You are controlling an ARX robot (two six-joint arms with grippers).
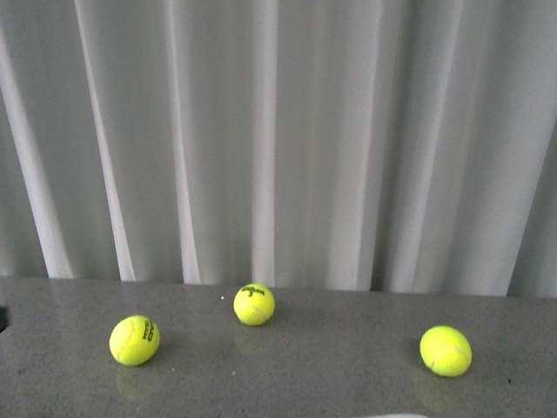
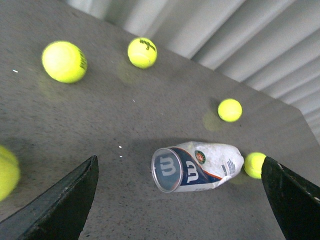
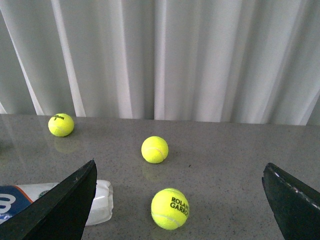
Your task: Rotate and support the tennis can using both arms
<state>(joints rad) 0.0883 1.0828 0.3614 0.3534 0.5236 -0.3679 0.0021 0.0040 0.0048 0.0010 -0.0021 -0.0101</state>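
The tennis can [image 2: 206,166] should be open and empty when I turn it upright, because a white W [image 2: 168,166] shows inside the round rim.
The tennis can [image 2: 197,166] lies on its side on the grey table [image 2: 75,130], its round open mouth with the white W showing inside turned toward the left wrist camera and its far end looking dented. My left gripper [image 2: 178,162] hangs open above it, one black finger [image 2: 60,205] on each side and well apart from it. In the right wrist view the can's clear end [image 3: 101,202] pokes out from behind one finger [image 3: 65,205] of my open right gripper [image 3: 180,164], which holds nothing. Only a black tip of my left gripper appears in the front view, at the left edge.
Yellow tennis balls lie scattered on the table: three in the front view [image 1: 134,340] [image 1: 254,305] [image 1: 446,351]. One ball [image 2: 255,165] rests right by the can's far end. A printed ball [image 3: 170,208] lies between my right fingers. A white curtain [image 1: 278,131] closes the back.
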